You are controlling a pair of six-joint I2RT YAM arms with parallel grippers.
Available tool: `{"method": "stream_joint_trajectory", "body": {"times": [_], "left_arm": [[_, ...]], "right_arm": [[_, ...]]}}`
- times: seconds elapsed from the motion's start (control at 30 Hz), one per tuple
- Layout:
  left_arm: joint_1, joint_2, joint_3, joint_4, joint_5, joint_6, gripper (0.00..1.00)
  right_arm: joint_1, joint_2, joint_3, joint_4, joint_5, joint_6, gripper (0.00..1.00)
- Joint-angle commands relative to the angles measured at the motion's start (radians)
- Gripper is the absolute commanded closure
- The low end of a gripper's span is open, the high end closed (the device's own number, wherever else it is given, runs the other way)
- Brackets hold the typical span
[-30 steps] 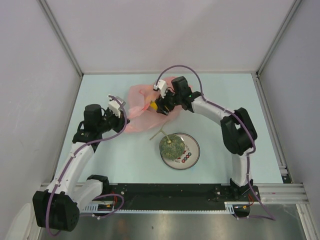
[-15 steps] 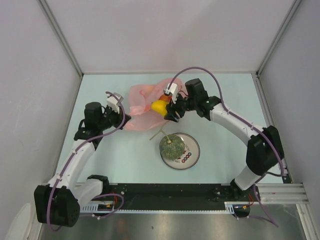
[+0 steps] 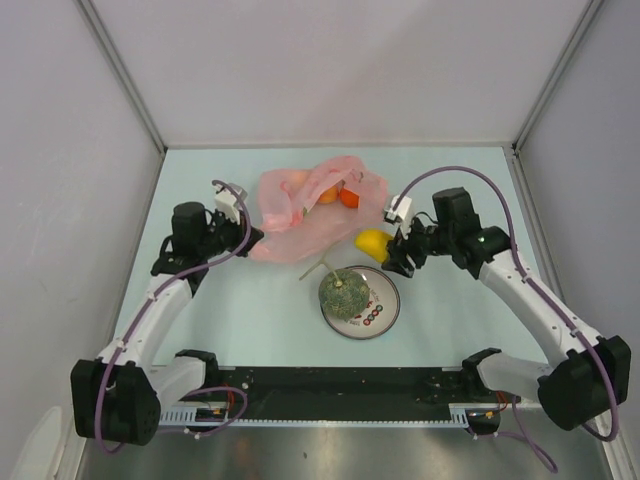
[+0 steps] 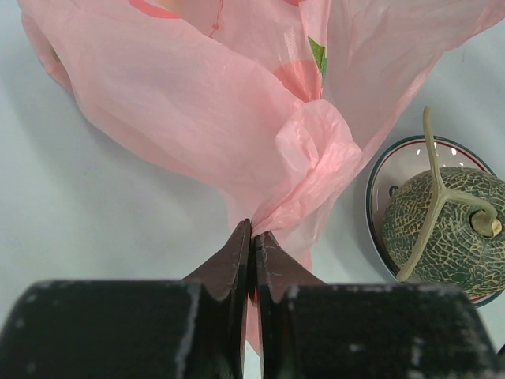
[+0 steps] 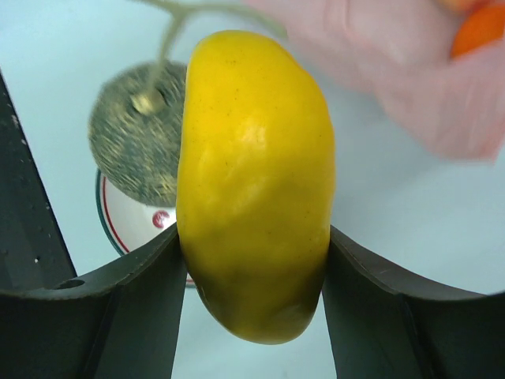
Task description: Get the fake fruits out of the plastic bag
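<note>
The yellow-orange oval (image 3: 373, 244) is clear of the bag, with the plate open beside the melon (image 3: 382, 294), so my right gripper keeps moving the oval down until it rests there.
The pink plastic bag (image 3: 300, 210) lies at the table's middle back, with an orange ball (image 3: 327, 196) and a red piece (image 3: 348, 198) showing at its mouth. My left gripper (image 3: 248, 238) is shut on the bag's near left edge; the pinched film (image 4: 312, 150) shows in the left wrist view above my gripper (image 4: 252, 237). My right gripper (image 3: 388, 252) is shut on the yellow-orange oval fruit (image 3: 372, 243), held right of the bag and above the plate's far edge. The oval (image 5: 252, 181) fills the right wrist view between the jaws of my gripper (image 5: 252, 260). The netted melon (image 3: 343, 293) sits on the plate.
The round white plate (image 3: 383, 308) with red-black print lies near the table's front middle; it also shows in the left wrist view (image 4: 387, 174) with the melon (image 4: 450, 229). Grey walls enclose the table on three sides.
My right gripper has pulled the yellow oval fruit out of the bag and carried it right and nearer, to beside the plate. The left gripper has kept its hold on the bag.
</note>
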Motion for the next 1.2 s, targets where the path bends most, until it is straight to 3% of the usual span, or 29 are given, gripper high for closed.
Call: {"method": "stream_joint_trajectory", "body": {"times": [0.0,0.33,0.83,1.07,1.17], "left_arm": [[0.01,0.013,0.052,0.033,0.021,-0.019,0.91],[0.01,0.03,0.072,0.028,0.017,-0.019,0.91],[0.01,0.045,0.101,-0.001,0.017,-0.007,0.91],[0.01,0.056,0.121,-0.009,0.012,0.001,0.9],[0.008,0.051,0.115,-0.007,0.011,0.001,0.9]], "right_arm": [[-0.073,0.002,-0.112,-0.019,0.019,0.049,1.0],[-0.067,0.065,-0.278,0.225,0.08,0.181,1.0],[0.032,0.238,-0.265,0.355,0.072,0.239,1.0],[0.072,0.279,-0.262,0.41,0.105,0.243,0.79],[0.08,0.292,-0.252,0.406,0.1,0.237,0.77]]}}
